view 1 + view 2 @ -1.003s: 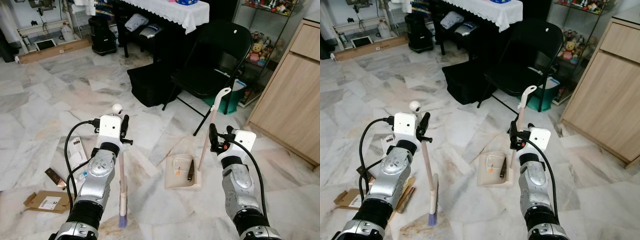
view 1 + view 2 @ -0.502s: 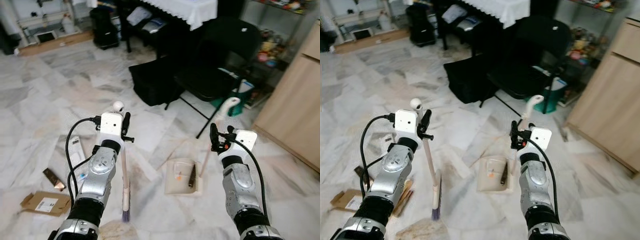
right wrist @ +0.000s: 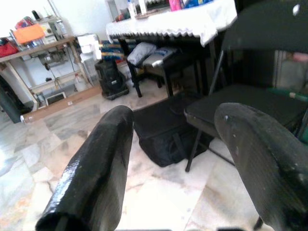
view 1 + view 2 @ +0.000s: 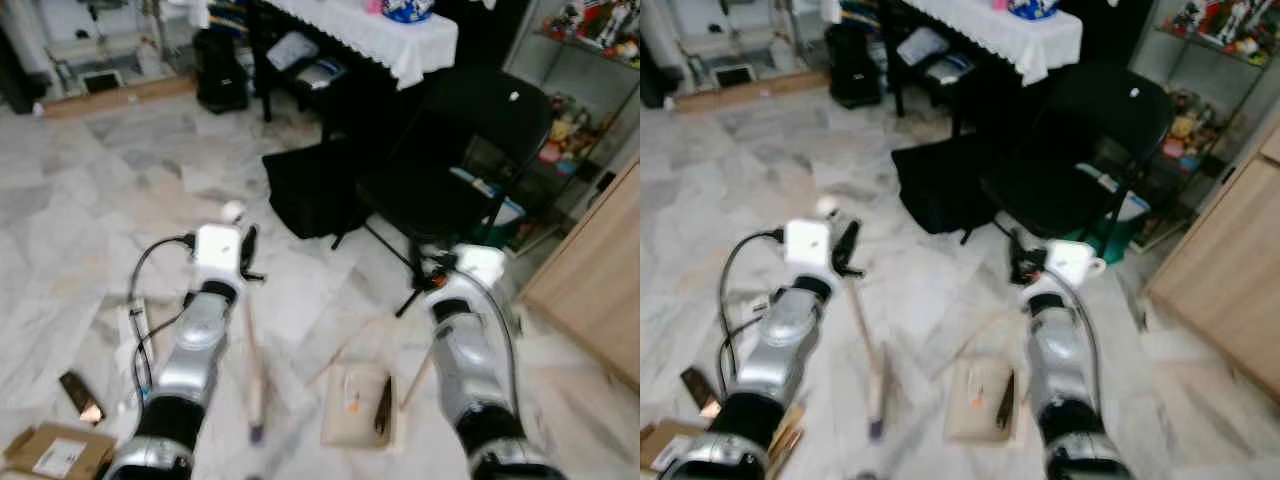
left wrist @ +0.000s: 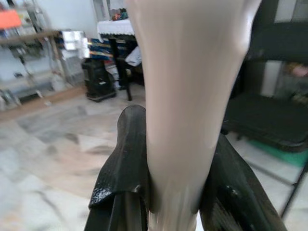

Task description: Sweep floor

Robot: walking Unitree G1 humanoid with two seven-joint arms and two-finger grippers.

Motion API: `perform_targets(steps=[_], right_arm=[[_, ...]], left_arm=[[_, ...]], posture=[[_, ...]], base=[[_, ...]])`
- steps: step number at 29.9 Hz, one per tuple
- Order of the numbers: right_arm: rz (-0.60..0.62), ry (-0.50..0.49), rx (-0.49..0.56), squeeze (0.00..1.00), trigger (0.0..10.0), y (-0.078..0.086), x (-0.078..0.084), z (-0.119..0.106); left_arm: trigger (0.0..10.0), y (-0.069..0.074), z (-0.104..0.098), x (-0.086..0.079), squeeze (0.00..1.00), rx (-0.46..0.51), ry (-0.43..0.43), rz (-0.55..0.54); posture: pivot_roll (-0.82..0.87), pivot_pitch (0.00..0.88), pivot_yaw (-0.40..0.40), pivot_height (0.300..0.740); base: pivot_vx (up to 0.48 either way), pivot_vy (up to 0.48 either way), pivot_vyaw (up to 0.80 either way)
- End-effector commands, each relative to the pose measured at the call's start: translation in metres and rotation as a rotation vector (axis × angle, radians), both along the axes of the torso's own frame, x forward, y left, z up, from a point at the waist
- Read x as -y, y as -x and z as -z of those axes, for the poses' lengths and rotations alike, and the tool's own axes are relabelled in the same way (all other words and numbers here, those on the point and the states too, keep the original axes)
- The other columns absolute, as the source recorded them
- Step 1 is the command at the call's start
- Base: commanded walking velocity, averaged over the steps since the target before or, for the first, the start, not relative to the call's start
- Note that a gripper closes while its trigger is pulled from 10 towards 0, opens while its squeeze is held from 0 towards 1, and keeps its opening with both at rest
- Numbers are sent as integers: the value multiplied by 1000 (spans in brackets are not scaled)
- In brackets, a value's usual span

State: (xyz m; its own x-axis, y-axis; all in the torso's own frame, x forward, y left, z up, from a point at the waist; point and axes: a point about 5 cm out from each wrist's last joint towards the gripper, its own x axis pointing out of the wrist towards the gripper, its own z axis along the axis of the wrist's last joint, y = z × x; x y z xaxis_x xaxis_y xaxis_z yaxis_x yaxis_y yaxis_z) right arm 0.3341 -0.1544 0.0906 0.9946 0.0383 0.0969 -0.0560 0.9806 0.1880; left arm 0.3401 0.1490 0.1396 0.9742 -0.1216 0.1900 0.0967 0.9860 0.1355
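Observation:
I expect the beige dustpan (image 4: 360,408) to stay open side up and keep the orange scrap inside when I carry it, because it lies flat with its long handle rising.
My left gripper (image 4: 247,262) is shut on the pale broom handle (image 4: 250,340), just under its round knob. The broom runs down to a purple brush (image 4: 255,430) on the marble floor. In the left wrist view the black fingers (image 5: 127,163) clamp the handle (image 5: 187,96). A beige dustpan (image 4: 358,420) lies on the floor with a dark stick and an orange scrap in it. Its long handle (image 4: 415,372) rises behind my right forearm. My right gripper (image 4: 432,268) is up near the handle's top. In the right wrist view it (image 3: 173,120) stands open, with nothing between the fingers.
A black folding chair (image 4: 450,170) and a black bag (image 4: 310,185) stand just ahead, before a table with a white cloth (image 4: 380,30). A wooden cabinet (image 4: 600,290) is at the right. A cardboard box (image 4: 50,455) and small litter (image 4: 78,395) lie at the left.
The whole picture has shifted and blurred, so the camera has moved. The right gripper now sits higher beside the dustpan handle, near its top. The left gripper still holds the broom.

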Motion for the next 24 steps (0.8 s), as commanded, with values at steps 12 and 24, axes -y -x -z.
perform_targets(steps=[12,24], right_arm=[[27,3,-13,0,10000,2,11,3],[25,3,-3,0,10000,1,10,1]], left_arm=[[10000,0,-5,6,0,21,32,18],[10000,0,-6,5,0,31,24,25]], posture=[[-22,51,-3,740],[-16,41,-1,740]], base=[[0,157,0],[0,350,-506]])
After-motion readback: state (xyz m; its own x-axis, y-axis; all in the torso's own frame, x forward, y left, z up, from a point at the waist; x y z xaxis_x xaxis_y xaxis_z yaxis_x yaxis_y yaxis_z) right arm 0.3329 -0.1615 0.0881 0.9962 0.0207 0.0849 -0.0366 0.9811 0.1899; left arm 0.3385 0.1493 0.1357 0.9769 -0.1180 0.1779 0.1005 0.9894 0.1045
